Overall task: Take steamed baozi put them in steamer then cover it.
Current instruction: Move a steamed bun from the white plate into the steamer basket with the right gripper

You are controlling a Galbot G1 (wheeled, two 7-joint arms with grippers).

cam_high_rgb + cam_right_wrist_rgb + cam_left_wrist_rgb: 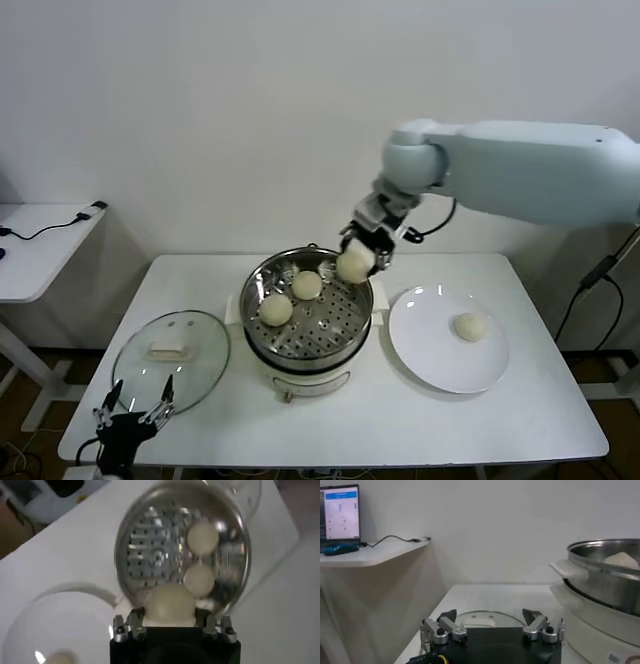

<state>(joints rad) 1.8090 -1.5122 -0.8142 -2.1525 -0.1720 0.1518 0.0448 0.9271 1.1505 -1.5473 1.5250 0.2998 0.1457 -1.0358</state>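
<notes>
The tray's front half (310,339) is clear of the two baozi (277,310). I continue to carry the third baozi there with my right gripper until I can let it go low down.
The steamer (306,345) stands mid-table, a shiny pot on a cream base, with two baozi (276,309) (306,285) on its perforated tray. My right gripper (357,262) is shut on a third baozi (354,265) and holds it just above the pot's back right rim. In the right wrist view that baozi (169,605) fills the jaws, over the steamer (150,550). A fourth baozi (470,326) lies on the white plate (430,360). The glass cover (172,358) rests flat at the front left. My left gripper (132,412) hangs open at the front left table edge, beside the cover (487,617).
A white side table (40,245) with a cable stands to the left, and a screen (340,512) sits on it. The wall runs close behind the main table. The right arm reaches in from the right above the plate.
</notes>
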